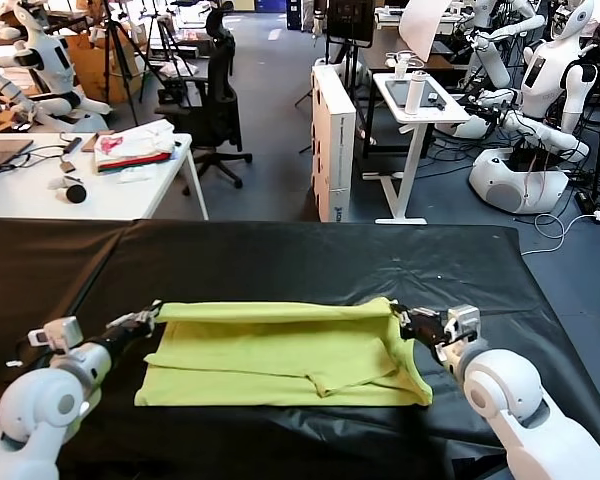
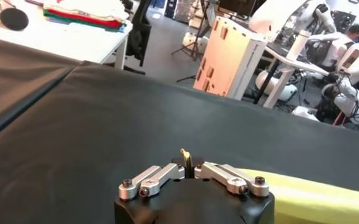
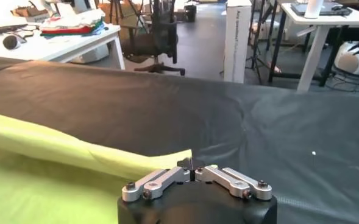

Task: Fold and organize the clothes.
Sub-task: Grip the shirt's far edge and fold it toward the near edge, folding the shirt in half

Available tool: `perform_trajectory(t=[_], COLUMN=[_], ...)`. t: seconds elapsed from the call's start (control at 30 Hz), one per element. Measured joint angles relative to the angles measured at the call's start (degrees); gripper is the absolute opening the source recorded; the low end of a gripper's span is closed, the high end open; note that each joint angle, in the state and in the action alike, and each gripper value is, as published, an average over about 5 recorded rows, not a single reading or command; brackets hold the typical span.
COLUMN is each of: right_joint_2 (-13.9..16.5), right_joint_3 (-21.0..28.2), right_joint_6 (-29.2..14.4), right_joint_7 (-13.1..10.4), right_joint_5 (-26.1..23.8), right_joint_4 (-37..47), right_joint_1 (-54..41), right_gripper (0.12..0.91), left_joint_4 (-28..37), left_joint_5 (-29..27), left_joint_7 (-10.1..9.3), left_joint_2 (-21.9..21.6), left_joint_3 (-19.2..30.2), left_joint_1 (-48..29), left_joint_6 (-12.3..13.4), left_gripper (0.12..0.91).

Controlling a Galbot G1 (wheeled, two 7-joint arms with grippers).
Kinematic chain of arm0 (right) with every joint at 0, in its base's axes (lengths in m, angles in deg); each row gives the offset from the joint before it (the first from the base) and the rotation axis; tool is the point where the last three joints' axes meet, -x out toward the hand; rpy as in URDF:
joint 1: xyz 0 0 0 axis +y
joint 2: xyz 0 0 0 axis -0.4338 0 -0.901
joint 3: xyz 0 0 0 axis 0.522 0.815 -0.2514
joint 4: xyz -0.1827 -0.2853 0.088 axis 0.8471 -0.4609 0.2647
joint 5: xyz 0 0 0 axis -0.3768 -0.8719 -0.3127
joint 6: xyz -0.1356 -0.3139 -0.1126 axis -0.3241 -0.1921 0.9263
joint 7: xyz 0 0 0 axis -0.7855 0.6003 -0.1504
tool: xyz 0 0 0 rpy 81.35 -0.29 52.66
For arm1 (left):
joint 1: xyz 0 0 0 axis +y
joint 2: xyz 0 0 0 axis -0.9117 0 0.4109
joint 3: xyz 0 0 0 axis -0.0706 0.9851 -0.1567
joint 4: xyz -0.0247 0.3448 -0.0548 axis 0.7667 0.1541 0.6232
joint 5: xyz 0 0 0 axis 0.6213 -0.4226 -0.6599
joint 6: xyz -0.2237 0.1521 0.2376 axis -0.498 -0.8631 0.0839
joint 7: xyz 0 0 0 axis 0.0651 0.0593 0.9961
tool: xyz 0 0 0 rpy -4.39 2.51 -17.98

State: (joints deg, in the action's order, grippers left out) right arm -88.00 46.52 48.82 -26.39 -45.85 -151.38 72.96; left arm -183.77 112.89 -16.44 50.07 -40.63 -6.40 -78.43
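Observation:
The T-shirt's far edge runs taut and level between both grippers, so my left gripper should keep bringing it toward the T-shirt's near edge until it lies flat.
The lime yellow-green T-shirt lies partly folded on the black table, its far edge lifted in a taut line between my two grippers. My left gripper is shut on the shirt's far left corner; a small yellow-green tip sticks up between its closed jaws. My right gripper is shut on the far right corner, where the shirt's edge runs into its closed jaws. A folded sleeve lies on the shirt's middle. The white print is hidden.
A white desk with a white-and-pink fabric pile stands beyond the table at the left. A white box, an office chair, a white stand and other robots are behind.

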Motion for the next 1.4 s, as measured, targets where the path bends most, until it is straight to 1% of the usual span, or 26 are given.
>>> perform_trajectory(t=[0.23,0.47,0.7,1.0,1.13,1.23,1.3,1.33,1.4], right_joint_2=[0.3,1.0,1.3,1.3,1.3,1.2,1.3,1.3,1.5], right_joint_3=[-1.2,-2.8,-3.1,-2.8,-2.8,-2.8,-2.9,-3.0,-3.3], right_joint_6=[0.9,1.2,1.4,1.5,1.4,1.1,0.8,0.6,0.2], right_joint_7=[-0.9,-1.0,-1.0,-0.9,-0.9,-0.5,0.2,0.5,1.0], right_joint_5=[-0.4,-1.2,-1.9,-2.4,-2.4,-2.4,-2.4,-2.4,-2.3], right_joint_4=[-2.8,-5.9,-8.0,-8.1,-7.6,-7.4,-7.6,-7.8,-8.2], right_joint_1=[3.4,7.7,11.0,12.9,13.0,13.1,13.1,13.1,13.1], right_gripper=[0.139,0.139,0.139,0.139,0.139,0.142,0.181,0.22,0.331], left_joint_4=[-2.2,-4.2,-5.1,-5.6,-5.6,-5.7,-6.0,-6.2,-6.8], left_joint_5=[-0.1,-0.3,-1.0,-1.8,-2.2,-2.6,-2.8,-3.0,-3.1], left_joint_7=[0.33,0.45,0.58,1.0,0.97,0.61,0.25,0.09,-0.24], left_joint_2=[0.7,1.4,2.1,3.4,4.0,4.4,4.8,5.0,5.3], left_joint_3=[-1.6,-3.1,-4.4,-5.1,-5.1,-5.1,-5.1,-5.2,-5.4], left_joint_1=[3.0,6.8,10.6,14.5,15.9,16.8,17.3,17.5,18.1], left_joint_6=[0.5,1.1,2.1,3.9,4.3,4.1,3.6,3.4,3.0], left_gripper=[0.199,0.199,0.199,0.199,0.199,0.202,0.229,0.26,0.357])
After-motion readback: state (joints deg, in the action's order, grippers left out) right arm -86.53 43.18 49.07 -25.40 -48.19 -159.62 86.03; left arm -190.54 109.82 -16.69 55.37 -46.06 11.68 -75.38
